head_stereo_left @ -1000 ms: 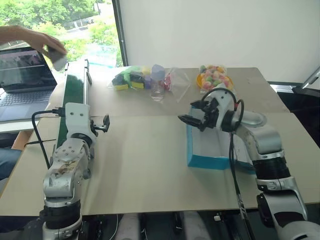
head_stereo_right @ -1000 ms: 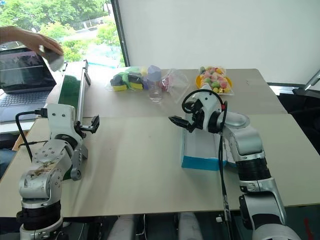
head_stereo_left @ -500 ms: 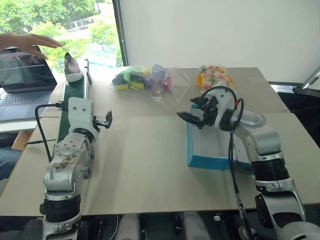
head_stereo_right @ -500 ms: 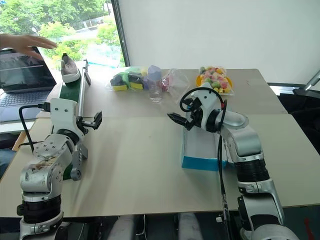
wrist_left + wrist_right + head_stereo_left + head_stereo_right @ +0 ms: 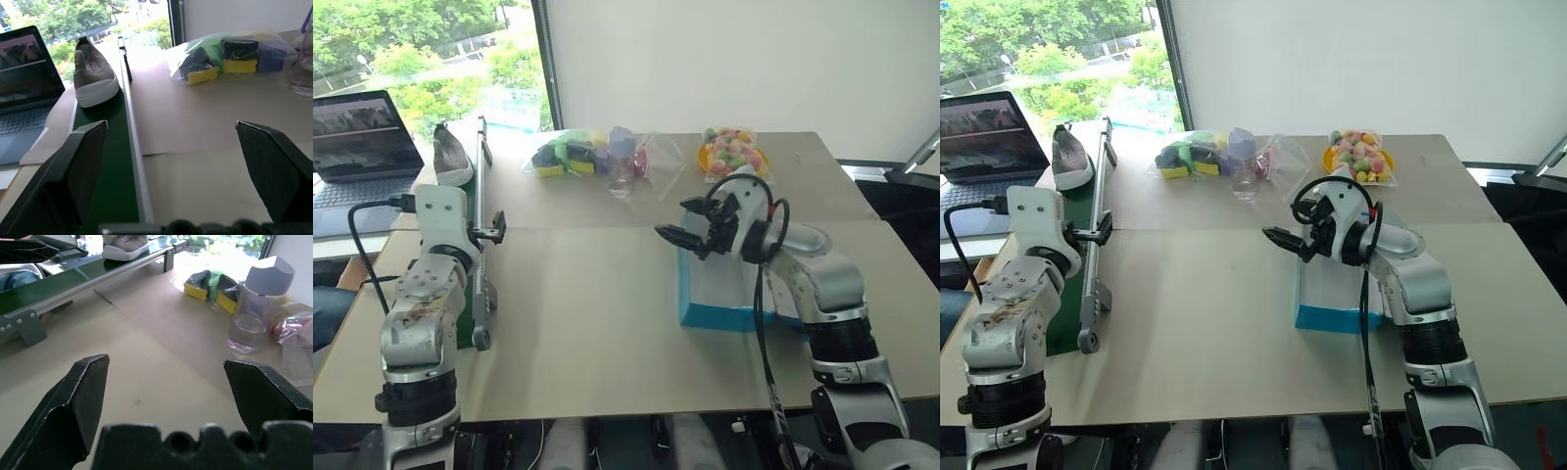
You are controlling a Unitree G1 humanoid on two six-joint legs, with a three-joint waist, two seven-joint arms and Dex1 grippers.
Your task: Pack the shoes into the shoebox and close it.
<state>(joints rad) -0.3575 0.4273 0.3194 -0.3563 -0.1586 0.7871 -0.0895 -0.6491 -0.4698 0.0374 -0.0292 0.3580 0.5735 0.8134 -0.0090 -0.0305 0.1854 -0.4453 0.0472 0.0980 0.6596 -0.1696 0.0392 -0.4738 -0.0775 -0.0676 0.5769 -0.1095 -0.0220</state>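
Observation:
A thin cloth collar [image 5: 94, 54] goes around an opening [image 5: 84, 45] in the grey shoe. The collar will bend out of shape when I carry the shoe by the collar's rim.
One grey shoe [image 5: 453, 157] with a white rim stands on the far end of a green conveyor belt [image 5: 1062, 323] along the table's left side; the left wrist view shows the shoe [image 5: 94, 73] ahead and apart from the fingers. My left gripper [image 5: 489, 231] hovers open and empty over the belt's near half. The turquoise shoebox [image 5: 724, 315] sits open at centre right, its white inside showing. My right gripper [image 5: 680, 220] hangs open and empty over the box's far left corner, pointing toward the belt.
A laptop [image 5: 357, 137] stands beyond the belt at the far left. At the table's back lie a bag of sponges [image 5: 566, 155], a clear bottle [image 5: 622, 162], a crumpled plastic bag [image 5: 661, 157] and a dish of coloured sweets [image 5: 734, 149].
A person's hand set the shoe on the belt's far end and withdrew out of view. My left arm swung left, over the belt. The right gripper barely shifted.

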